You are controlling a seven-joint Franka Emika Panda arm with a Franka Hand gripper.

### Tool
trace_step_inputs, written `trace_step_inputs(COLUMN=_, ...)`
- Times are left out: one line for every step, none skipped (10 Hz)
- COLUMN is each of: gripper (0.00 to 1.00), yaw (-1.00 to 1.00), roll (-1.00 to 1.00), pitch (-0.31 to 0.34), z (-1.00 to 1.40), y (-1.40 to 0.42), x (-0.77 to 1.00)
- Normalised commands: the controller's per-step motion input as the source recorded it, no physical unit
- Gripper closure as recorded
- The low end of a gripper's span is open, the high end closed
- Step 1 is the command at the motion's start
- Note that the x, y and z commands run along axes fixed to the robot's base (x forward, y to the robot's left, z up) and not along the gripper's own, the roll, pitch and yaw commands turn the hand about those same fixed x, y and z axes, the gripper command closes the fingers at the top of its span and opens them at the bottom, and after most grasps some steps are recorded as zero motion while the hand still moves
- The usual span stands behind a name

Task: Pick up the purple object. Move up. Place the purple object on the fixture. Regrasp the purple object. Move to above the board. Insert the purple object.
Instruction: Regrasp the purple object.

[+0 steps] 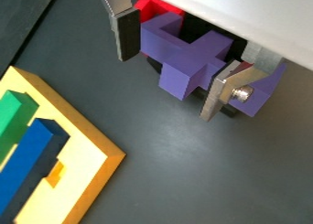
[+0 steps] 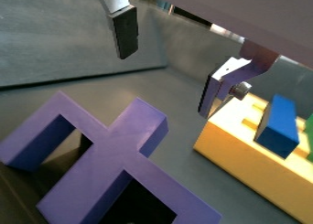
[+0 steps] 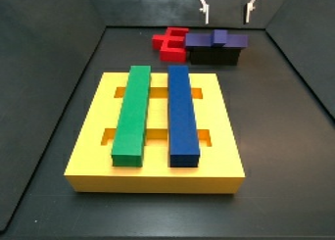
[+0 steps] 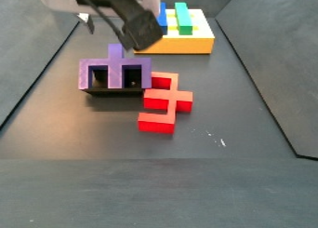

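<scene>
The purple object will straddle the green and blue bars when I put it in, because open slots show beside and between both bars.
The purple object rests on the black fixture at the far end of the floor, and in a side view the purple object stands with its notches facing the camera. My gripper hangs open well above it, holding nothing. In one wrist view the purple object lies between the fingers, and in the other below and to the left, untouched. The yellow board carries a green bar and a blue bar.
A red notched block lies on the floor right beside the fixture. Dark walls enclose the work area on both sides. The board edge shows in a wrist view, apart from the purple object.
</scene>
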Motion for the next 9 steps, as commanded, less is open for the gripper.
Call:
trace_step_inputs(gripper=0.00, yaw=0.07, roll=1.00, pitch=0.000, z=0.00, y=0.00, x=0.06)
trace_step_inputs(gripper=0.00, yaw=0.07, roll=1.00, pitch=0.000, z=0.03, y=0.03, x=0.04)
trace_step_inputs(gripper=0.00, yaw=0.09, roll=1.00, pitch=0.000, z=0.05, y=0.00, x=0.03)
trace_step_inputs(gripper=0.00, yaw=0.14, roll=1.00, pitch=0.000, z=0.11, y=-0.10, x=0.03)
trace_step_inputs(gripper=0.00, yaw=0.22, roll=1.00, pitch=0.000, z=0.15, y=-0.24, x=0.04)
trace_step_inputs(gripper=0.00, yaw=0.22, roll=1.00, pitch=0.000, z=0.10, y=-0.26, x=0.00)
trace_step_inputs(gripper=0.00, yaw=0.22, roll=1.00, pitch=0.000, z=0.07, y=-0.23, x=0.03)
trace_step_inputs(gripper=0.00, yaw=0.16, roll=1.00, pitch=0.000, z=0.00, y=-0.20, x=0.03)
trace_step_inputs(gripper=0.00, yaw=0.12, roll=1.00, pitch=0.000, z=0.00, y=-0.11, x=0.00)
